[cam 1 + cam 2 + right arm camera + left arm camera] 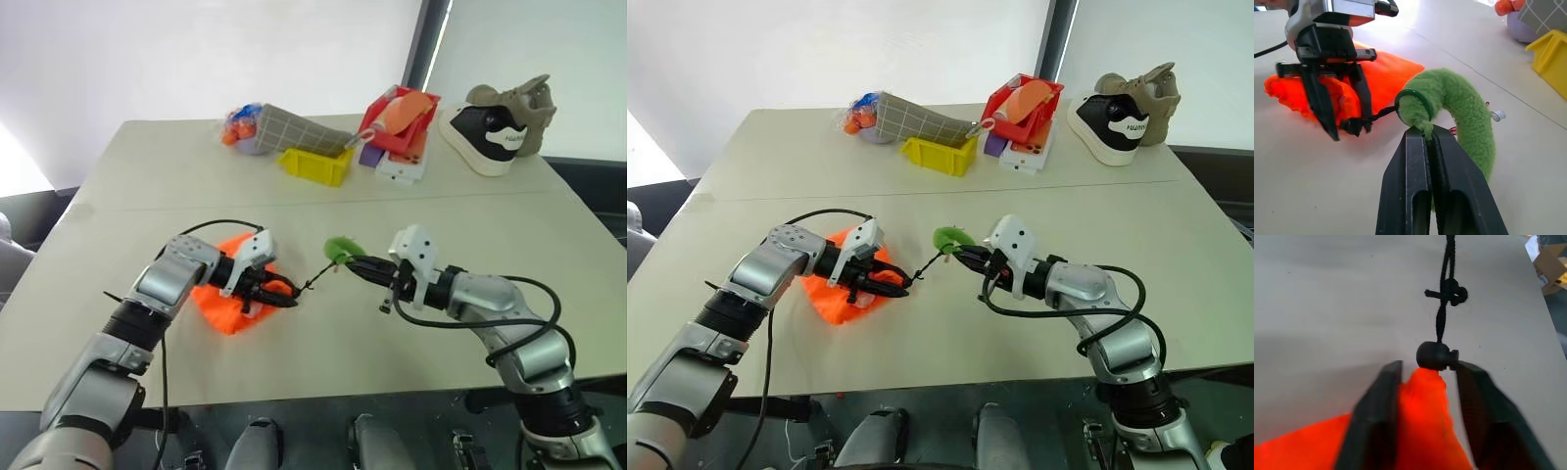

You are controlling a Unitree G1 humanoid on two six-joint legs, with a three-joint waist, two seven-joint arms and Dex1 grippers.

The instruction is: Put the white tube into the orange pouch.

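I should open my left gripper, close it on the gathered neck behind the black cord stopper and pull the cord tight, because the stopper lies crosswise at the end of that gripper's finger.
The orange pouch lies crumpled on the table at the front left. My left gripper is closed around its gathered neck, with the fingertips beside the black cord stopper. A thin black cord runs from the stopper to a green ring on a fuzzy green loop. My right gripper is shut on that loop just below the ring, holding it above the table. A small whitish piece and a bit of red string peek out from behind the green loop.
At the back of the table stand a yellow bin, a red bin with a peach-orange object in it, a grey checked bag and a black-and-white shoe. White and purple items lie beside the red bin.
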